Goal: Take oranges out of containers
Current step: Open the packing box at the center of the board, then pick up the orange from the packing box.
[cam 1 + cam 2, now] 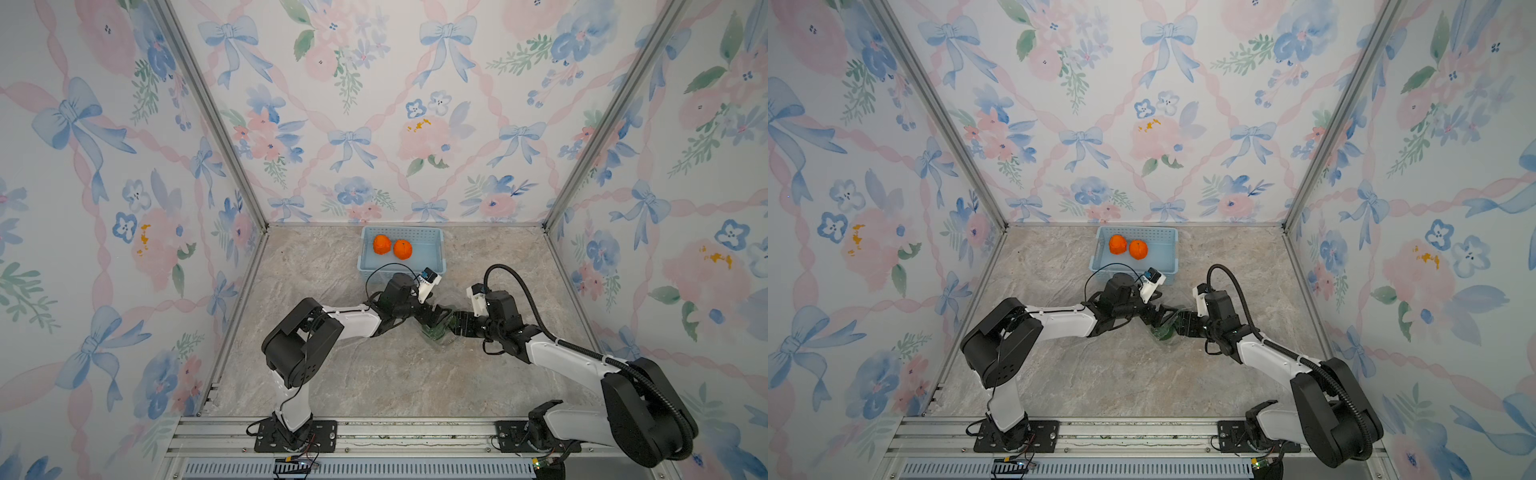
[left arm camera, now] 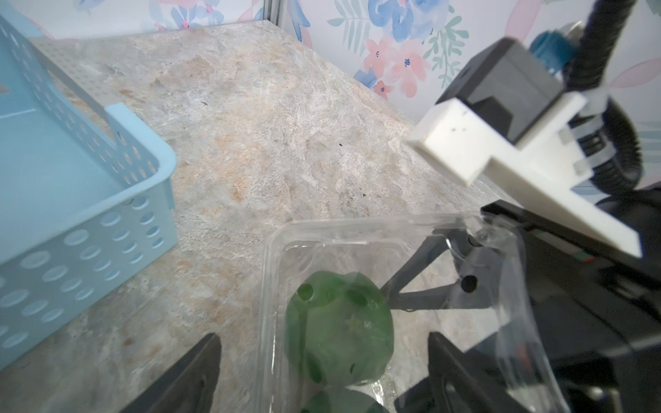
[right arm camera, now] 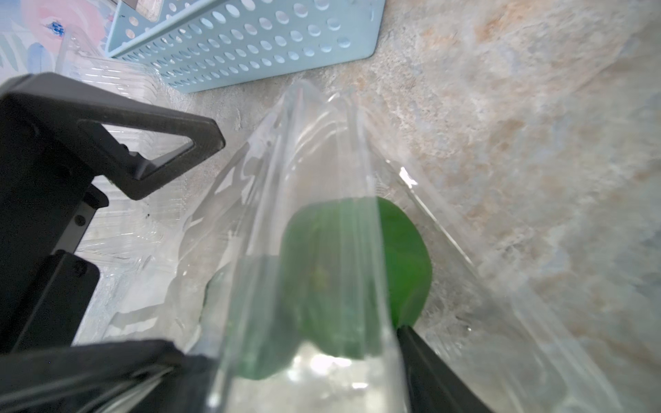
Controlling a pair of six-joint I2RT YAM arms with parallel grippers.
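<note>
My right gripper is blocked from the green oranges by the container's clear flap (image 3: 320, 155). Next, I swing the flap open first, before my right gripper takes a green orange (image 3: 406, 258).
A clear container (image 2: 357, 232) sits mid-table with two dark green bell peppers (image 2: 339, 321) (image 2: 339, 402) inside. My left gripper (image 2: 322, 379) is open, its fingers (image 2: 186, 375) standing wide on either side of the nearer green bell pepper. My right gripper (image 3: 293, 343) faces it from the other side, open, with the container's clear flap (image 3: 322, 161) standing between its jaws and a green bell pepper (image 3: 404, 261) behind it. In both top views the two grippers (image 1: 436, 320) (image 1: 455, 322) meet over that container (image 1: 1165, 332). Two bright oranges (image 1: 381, 244) (image 1: 402, 249) lie in the blue basket.
The light-blue perforated basket (image 1: 439, 249) stands against the back wall, just beyond the left wrist. A second clear container (image 3: 118, 85), holding nothing I can see, lies beside the basket behind the left fingers (image 3: 161, 143). Patterned walls close the table on three sides.
</note>
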